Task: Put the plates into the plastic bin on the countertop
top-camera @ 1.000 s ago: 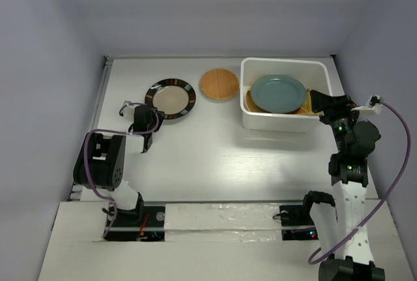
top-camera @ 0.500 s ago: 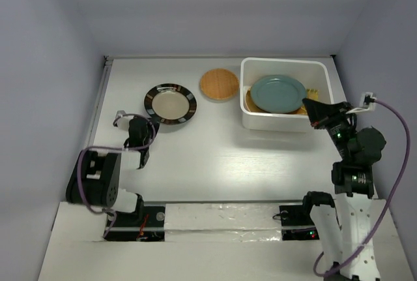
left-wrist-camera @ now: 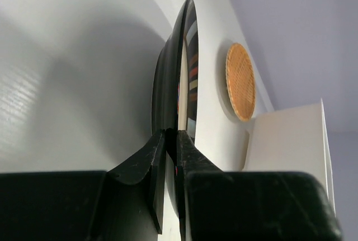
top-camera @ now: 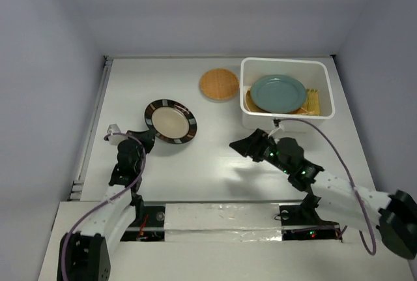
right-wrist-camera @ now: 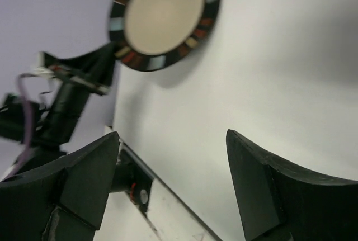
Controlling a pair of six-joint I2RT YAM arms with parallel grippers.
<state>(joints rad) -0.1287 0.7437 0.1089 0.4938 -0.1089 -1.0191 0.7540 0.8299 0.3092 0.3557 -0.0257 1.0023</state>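
Observation:
The black-rimmed plate (top-camera: 171,122) should hide the teal plate (top-camera: 278,94) almost completely when the robot lowers it into the bin, because the two plates look about the same width.
The black-rimmed cream-centred plate (top-camera: 171,121) is at the left middle of the countertop (top-camera: 215,157). My left gripper (top-camera: 142,139) is shut on its near-left rim. The left wrist view shows the plate edge-on (left-wrist-camera: 180,79), pinched between the fingertips (left-wrist-camera: 190,146). A shadow lies beneath it. My right gripper (top-camera: 244,145) is open and empty, low over the middle of the table, right of the plate. It faces the plate (right-wrist-camera: 165,14) in the right wrist view. The woven tan plate (top-camera: 219,84) lies left of the white bin (top-camera: 287,60). The bin holds a teal plate (top-camera: 278,93) on top of others.
A yellow-green slatted plate (top-camera: 315,102) and an orange edge (top-camera: 250,105) show under the teal plate in the bin. Pale walls close in the table on the left, back and right. The arm bases sit along the near edge.
The left gripper has drawn the black-rimmed plate nearer to the front. The right arm has swung from beside the bin's right end down to the middle of the table.

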